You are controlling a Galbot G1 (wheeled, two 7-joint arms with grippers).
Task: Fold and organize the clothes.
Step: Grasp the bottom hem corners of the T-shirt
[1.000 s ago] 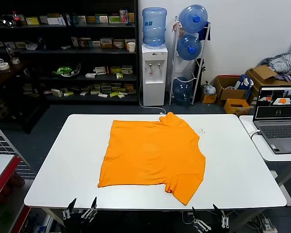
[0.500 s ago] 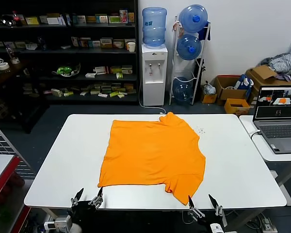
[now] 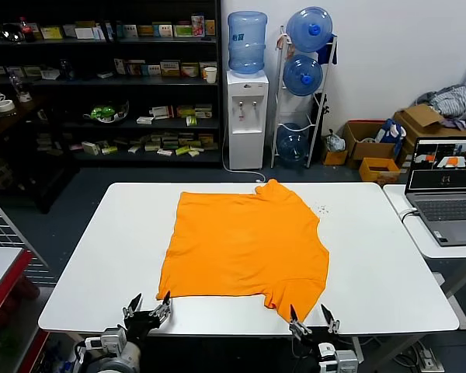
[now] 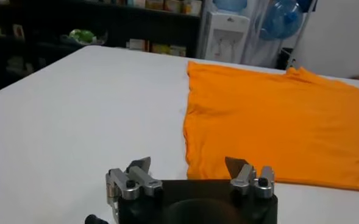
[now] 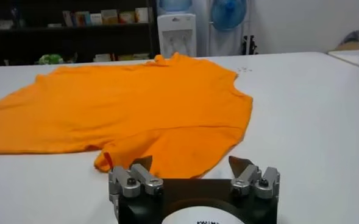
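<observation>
I should expect hidden white lettering to show up when I fold the T-shirt's near edge [image 3: 213, 295] away, because the orange T-shirt shows a plain upper side [image 3: 241, 245].
The orange T-shirt [image 3: 245, 241] lies spread flat on the white table [image 3: 101, 249], plain side up, lettering hidden. Its near right sleeve hangs toward the front edge. My left gripper [image 3: 149, 305] is open and empty at the front edge, just before the shirt's near left corner, which shows in the left wrist view [image 4: 194, 167]. My right gripper [image 3: 310, 318] is open and empty at the front edge, just before the sleeve tip. The shirt covers the left and middle of the right wrist view [image 5: 136, 109], with my right gripper [image 5: 191, 164] close to its near sleeve.
A laptop [image 3: 448, 190] sits on a side table at the right. A water dispenser [image 3: 247, 101], bottle rack and dark shelves stand behind the table. A grey cloth heap [image 3: 453, 101] lies on cardboard boxes at the far right.
Both grippers have risen from below the table's front edge and moved forward toward the shirt's near hem. The shirt has not moved.
</observation>
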